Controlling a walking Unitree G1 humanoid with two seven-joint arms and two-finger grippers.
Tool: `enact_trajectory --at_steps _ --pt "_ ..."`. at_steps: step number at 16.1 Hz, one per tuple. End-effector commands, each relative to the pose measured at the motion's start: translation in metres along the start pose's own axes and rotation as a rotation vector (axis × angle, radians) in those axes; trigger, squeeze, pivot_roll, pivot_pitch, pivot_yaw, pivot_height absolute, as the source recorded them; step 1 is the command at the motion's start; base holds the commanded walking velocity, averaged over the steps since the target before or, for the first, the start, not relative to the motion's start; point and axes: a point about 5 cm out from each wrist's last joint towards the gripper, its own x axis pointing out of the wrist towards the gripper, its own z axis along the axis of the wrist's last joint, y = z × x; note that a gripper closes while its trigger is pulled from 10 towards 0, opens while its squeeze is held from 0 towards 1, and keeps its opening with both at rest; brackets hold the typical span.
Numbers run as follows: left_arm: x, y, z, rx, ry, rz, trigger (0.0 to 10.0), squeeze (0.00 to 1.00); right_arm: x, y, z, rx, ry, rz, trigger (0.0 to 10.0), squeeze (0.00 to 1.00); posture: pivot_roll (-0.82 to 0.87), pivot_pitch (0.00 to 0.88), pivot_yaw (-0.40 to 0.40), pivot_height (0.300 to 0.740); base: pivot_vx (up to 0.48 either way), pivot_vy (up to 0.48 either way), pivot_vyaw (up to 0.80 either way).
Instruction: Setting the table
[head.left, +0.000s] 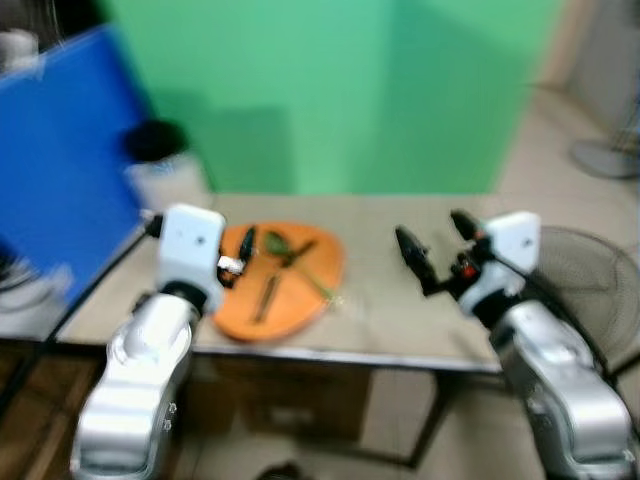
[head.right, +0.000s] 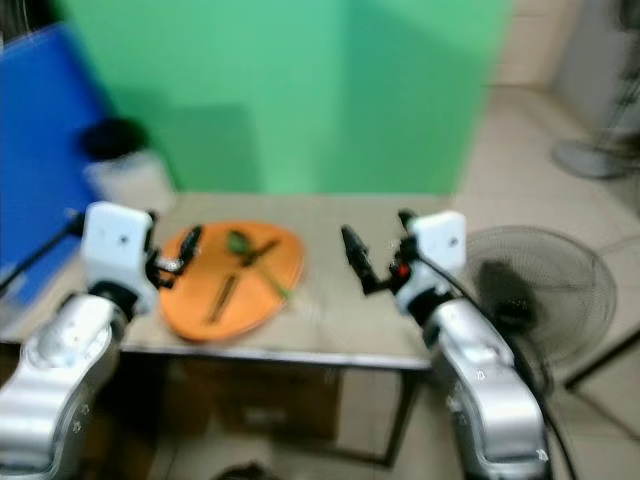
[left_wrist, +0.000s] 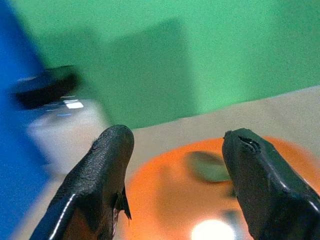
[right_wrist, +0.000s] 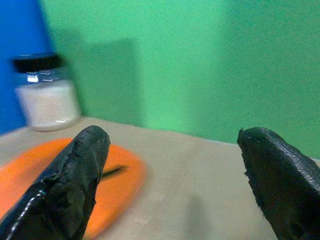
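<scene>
I expect the spoon to come away by itself when I lift it, because the spoon's handle (head.left: 316, 283) lies on top of the flat dark strips (head.left: 267, 297) on the orange plate.
An orange plate (head.left: 300, 290) lies on the left half of the beige table (head.left: 370, 320). A spoon and two black strips lie across it, blurred. My left gripper (head.left: 243, 250) hovers at the plate's left edge, open, nothing between its fingers (left_wrist: 107, 165). My right gripper (head.left: 435, 245) hangs open over the bare right half of the table, apart from the plate (right_wrist: 30, 175). A jar (right_wrist: 45, 95) of white contents with a black lid stands at the table's far left corner.
A blue panel (head.left: 55, 150) stands to the left and a green wall (head.left: 330, 90) behind the table. A floor fan (head.right: 545, 290) sits right of the table, close to my right arm. Another fan base (head.left: 605, 155) lies farther back right.
</scene>
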Motion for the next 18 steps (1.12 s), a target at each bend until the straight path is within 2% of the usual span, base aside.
enact_trajectory --at_steps 1,4,5,6,7,8,9,11,13,14,15,18 --pt "0.001 0.003 0.003 0.007 -0.011 0.017 10.0 0.00 0.004 0.003 0.007 -0.010 -0.023 0.030 10.0 0.00 0.14 0.000 0.049 0.740 0.000 -0.480 0.00" --pt "0.002 0.002 0.004 -0.005 -0.018 -0.003 10.0 0.00 0.010 0.009 0.007 -0.009 -0.006 0.092 10.0 0.00 0.13 0.000 0.045 0.740 0.000 -0.080 0.00" --pt "0.002 0.000 0.002 0.009 -0.005 -0.031 10.0 0.00 0.015 0.013 0.005 -0.006 0.029 0.146 10.0 0.00 0.14 0.000 0.045 0.740 0.000 0.000 0.00" --pt "0.000 -0.004 -0.003 0.044 0.026 -0.106 10.0 0.00 0.030 0.022 -0.005 -0.055 0.159 0.235 10.0 0.00 0.13 0.000 0.050 0.740 0.000 0.000 0.00" --pt "0.000 -0.004 -0.004 0.049 0.030 -0.121 10.0 0.00 0.034 0.023 -0.007 -0.076 0.189 0.244 10.0 0.00 0.13 0.000 0.057 0.740 0.000 0.000 0.00" --pt "-0.002 -0.002 -0.005 0.065 0.038 -0.143 10.0 0.00 0.045 0.031 -0.010 -0.082 0.229 0.316 10.0 0.55 0.13 0.000 0.058 0.740 0.000 0.000 0.00" --pt "-0.003 0.001 -0.007 0.077 0.045 -0.152 10.0 0.00 0.058 0.039 -0.014 -0.064 0.283 0.361 10.0 1.00 0.13 0.000 0.060 0.740 0.000 0.000 0.00" --pt "-0.006 0.004 -0.009 0.090 0.055 -0.184 10.0 0.00 0.072 0.049 -0.017 -0.071 0.332 0.387 10.0 1.00 0.13 0.000 0.059 0.740 0.000 0.000 0.00" --pt "-0.010 0.009 -0.012 0.118 0.070 -0.220 10.0 0.00 0.087 0.056 -0.021 -0.149 0.366 0.395 10.0 1.00 0.13 0.000 0.058 0.740 0.000 0.000 0.00" --pt "-0.014 0.018 -0.015 0.145 0.089 -0.238 10.0 0.00 0.104 0.063 -0.029 -0.219 0.423 0.409 10.0 0.00 0.14 0.000 0.054 0.740 0.000 0.000 0.00" --pt "-0.019 0.023 -0.015 0.160 0.100 -0.255 10.0 0.00 0.116 0.071 -0.033 -0.223 0.451 0.405 10.0 0.00 0.15 0.000 0.053 0.740 0.000 0.000 0.00" --pt "-0.028 0.024 -0.014 0.166 0.110 -0.312 10.0 0.00 0.134 0.090 -0.036 -0.197 0.470 0.419 10.0 0.00 0.17 0.000 0.052 0.740 0.000 0.000 0.00"
